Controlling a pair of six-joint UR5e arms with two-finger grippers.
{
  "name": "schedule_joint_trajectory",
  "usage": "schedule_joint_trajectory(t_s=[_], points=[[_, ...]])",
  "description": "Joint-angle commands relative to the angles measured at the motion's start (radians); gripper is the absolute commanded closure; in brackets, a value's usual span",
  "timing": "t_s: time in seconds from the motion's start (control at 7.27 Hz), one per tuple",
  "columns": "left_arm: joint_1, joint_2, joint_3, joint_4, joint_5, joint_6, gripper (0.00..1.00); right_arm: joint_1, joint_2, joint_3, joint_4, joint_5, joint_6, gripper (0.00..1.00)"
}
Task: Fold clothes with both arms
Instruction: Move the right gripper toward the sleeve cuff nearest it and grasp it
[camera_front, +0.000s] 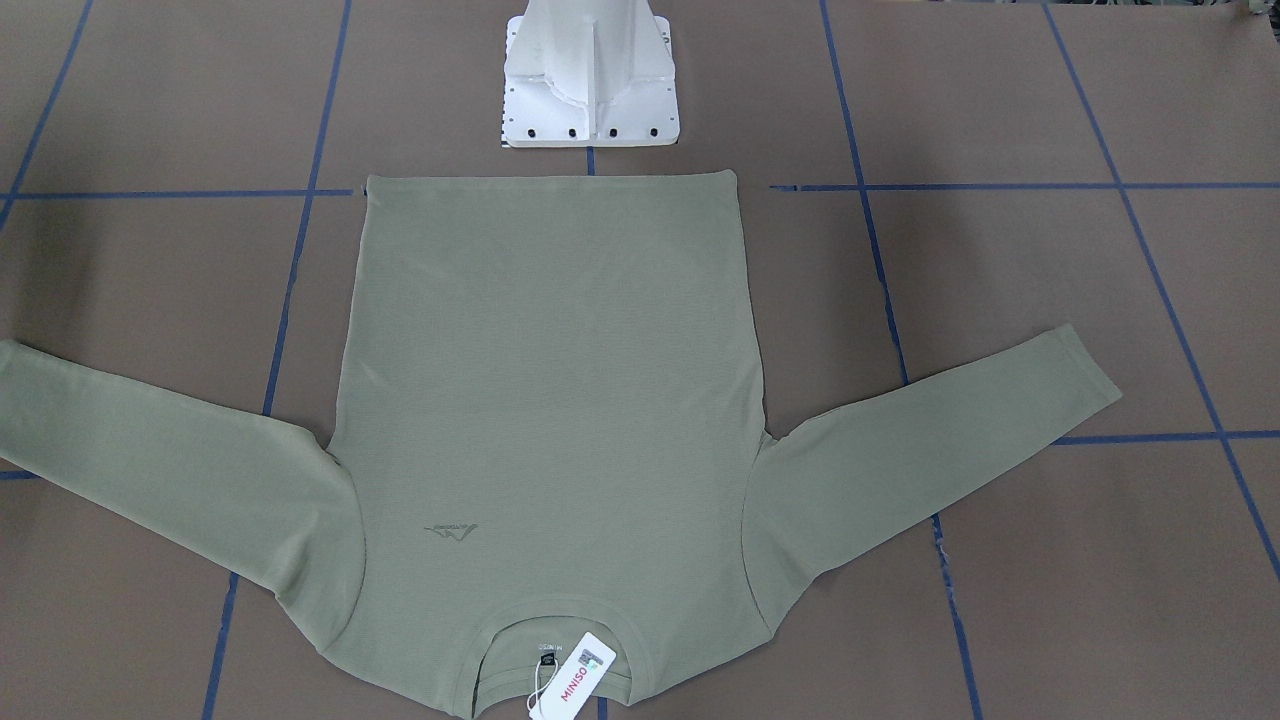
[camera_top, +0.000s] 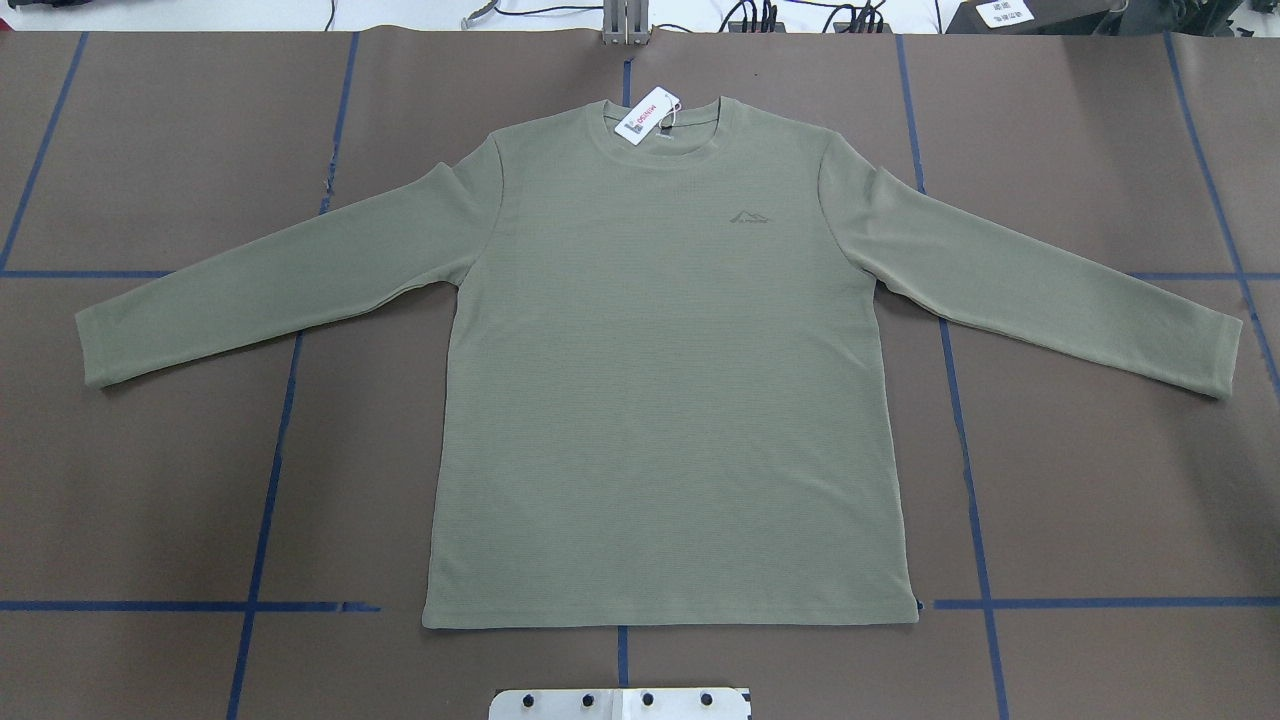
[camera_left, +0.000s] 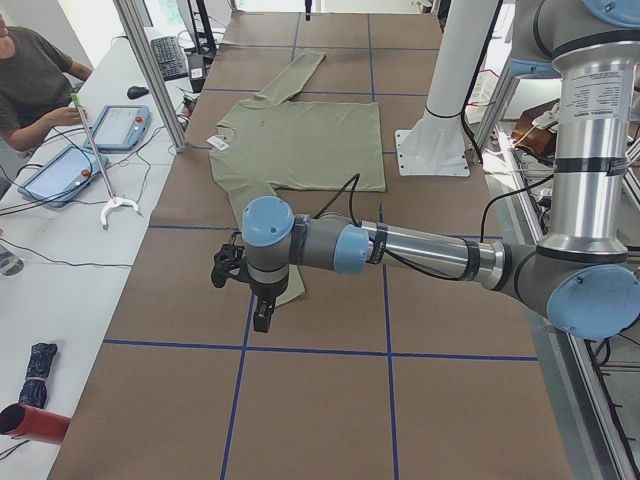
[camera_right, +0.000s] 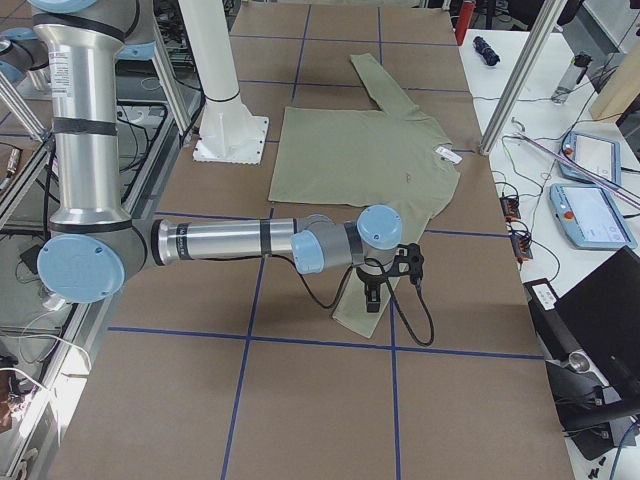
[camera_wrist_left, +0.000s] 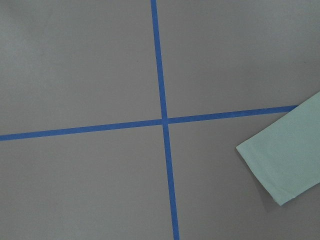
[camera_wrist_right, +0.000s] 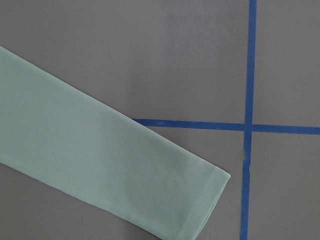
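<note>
The sleeve's cuff is flat and smooth under the robot's right gripper, so the right gripper keeps going down until its fingers are on both sides of the cuff's collar-side corner, then close.
The olive-green long-sleeved shirt (camera_top: 670, 400) lies flat and face up on the brown table, both sleeves spread out, its collar away from the robot's base. Its white MINISO hang tag (camera_top: 643, 122) lies at the collar, and the shirt also shows in the front view (camera_front: 550, 400). The left gripper (camera_left: 262, 315) hangs over the near sleeve's cuff in the left side view; I cannot tell if it is open. The right gripper (camera_right: 373, 295) hangs over the other sleeve's cuff; I cannot tell its state either. The cuffs show in the wrist views (camera_wrist_left: 285, 160) (camera_wrist_right: 100, 165). Neither arm shows in the overhead or front view.
The white pedestal base (camera_front: 590, 80) stands just behind the shirt's hem. Blue tape lines (camera_top: 270, 480) grid the table. Along the work table's long side by the collar, a white side table holds teach pendants (camera_left: 120, 125), with an operator (camera_left: 30, 70) and an aluminium post (camera_left: 150, 70) there.
</note>
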Motion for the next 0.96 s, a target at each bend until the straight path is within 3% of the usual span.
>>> schedule_joint_trajectory(t_s=[0.0,0.28,0.41,0.55,0.83], points=[[0.002,0.003,-0.011,-0.003,-0.002,-0.004,0.00,-0.033,-0.023,-0.037,0.060,0.003,0.013,0.00],[0.005,0.000,-0.017,-0.015,-0.004,-0.002,0.00,-0.082,-0.015,-0.084,0.062,0.001,0.014,0.00],[0.007,0.000,-0.019,-0.015,-0.049,-0.001,0.00,-0.085,0.032,-0.153,0.075,0.000,0.019,0.00],[0.007,0.000,-0.019,-0.016,-0.062,-0.002,0.00,-0.090,0.093,-0.243,0.126,0.000,0.095,0.00],[0.007,-0.001,-0.022,-0.018,-0.091,-0.004,0.00,-0.125,0.141,-0.452,0.352,-0.002,0.256,0.03]])
